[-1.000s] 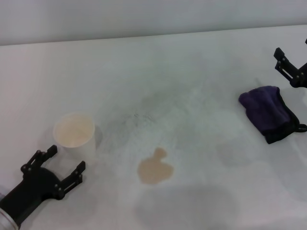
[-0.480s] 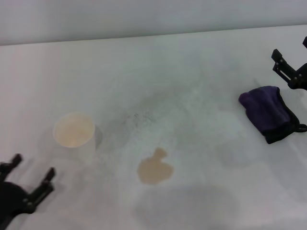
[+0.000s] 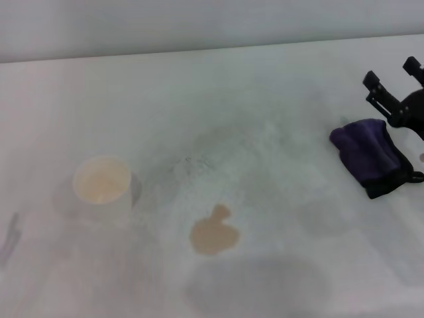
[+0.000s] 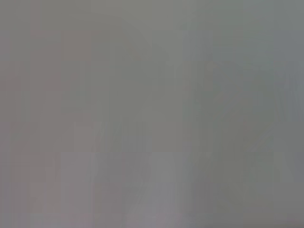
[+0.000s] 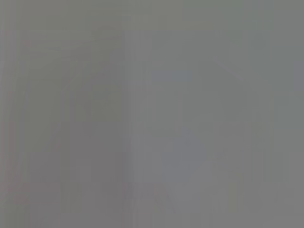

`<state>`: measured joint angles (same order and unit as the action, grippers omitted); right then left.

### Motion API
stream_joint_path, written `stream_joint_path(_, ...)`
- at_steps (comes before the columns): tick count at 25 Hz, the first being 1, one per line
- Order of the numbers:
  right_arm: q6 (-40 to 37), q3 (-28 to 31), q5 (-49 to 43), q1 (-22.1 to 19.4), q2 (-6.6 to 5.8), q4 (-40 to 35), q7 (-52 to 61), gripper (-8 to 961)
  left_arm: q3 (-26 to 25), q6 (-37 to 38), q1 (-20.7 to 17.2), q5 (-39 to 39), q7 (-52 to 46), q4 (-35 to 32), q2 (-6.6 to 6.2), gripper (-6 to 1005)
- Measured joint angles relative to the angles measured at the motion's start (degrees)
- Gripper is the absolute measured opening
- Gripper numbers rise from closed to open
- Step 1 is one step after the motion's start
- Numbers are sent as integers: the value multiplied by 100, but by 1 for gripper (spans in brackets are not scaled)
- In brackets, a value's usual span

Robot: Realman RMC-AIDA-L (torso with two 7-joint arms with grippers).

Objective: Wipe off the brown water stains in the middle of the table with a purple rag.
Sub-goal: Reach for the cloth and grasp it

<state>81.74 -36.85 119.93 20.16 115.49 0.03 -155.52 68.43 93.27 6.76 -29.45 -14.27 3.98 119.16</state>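
My right gripper is pointing its open fingers past the purple rag's far edge. Next, I move them back, aim them down and pinch the rag's middle before I wipe.
The brown water stain is a small tan puddle with a knob on top, near the front middle of the white table. The purple rag lies bunched at the right, with a black edge and a small loop. My right gripper is open and empty, just behind the rag and slightly to its right, close above its far edge. My left gripper shows only as a faint blurred streak at the left edge of the head view. Both wrist views are plain grey and show nothing.
A white paper cup with pale liquid inside stands at the left, to the left of the stain. Faint grey scuffs mark the tabletop behind the stain. The table's far edge meets a grey wall.
My left gripper has drawn back from beside the cup to the left edge, almost out of the head view. My right gripper has moved left, closer to the rag's far edge.
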Motion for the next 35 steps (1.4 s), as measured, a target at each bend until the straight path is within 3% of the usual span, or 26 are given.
stream_joint_path(5,-136,-225,-55,116,-36,-232,1875,868,-1,-113,116,512,-38,-197,-76,876)
stream_joint_path(9,-1033,-675,-451,82,-54,-1256,4053,868,-8,-363,87,883,-43,-591,-130,877)
stream_joint_path(12,-1854,-1118,-1180,33,-111,-2218,5554,868,-11,-524,112,986,-44,-722,-176,877)
stream_joint_path(17,-2109,-1276,-2953,16,-317,-3411,7992,867,-13,-970,272,1091,-17,-904,-229,877)
stream_joint_path(20,-1887,-1346,-4435,61,-370,-4462,9553,865,-14,-1155,304,1100,-11,-1063,-240,877)
stream_joint_path(26,-829,-1366,-7011,287,-134,-6800,11520,860,-61,-1373,319,1105,-15,-1353,-247,876)
stream_joint_path(30,7,-1675,-8405,773,-59,-7435,12331,856,-177,-1418,359,1107,-36,-1451,-247,876)
stream_joint_path(35,339,-2808,-9724,1150,-40,-7493,13261,852,-185,-1595,500,1064,-30,-1449,-266,876)
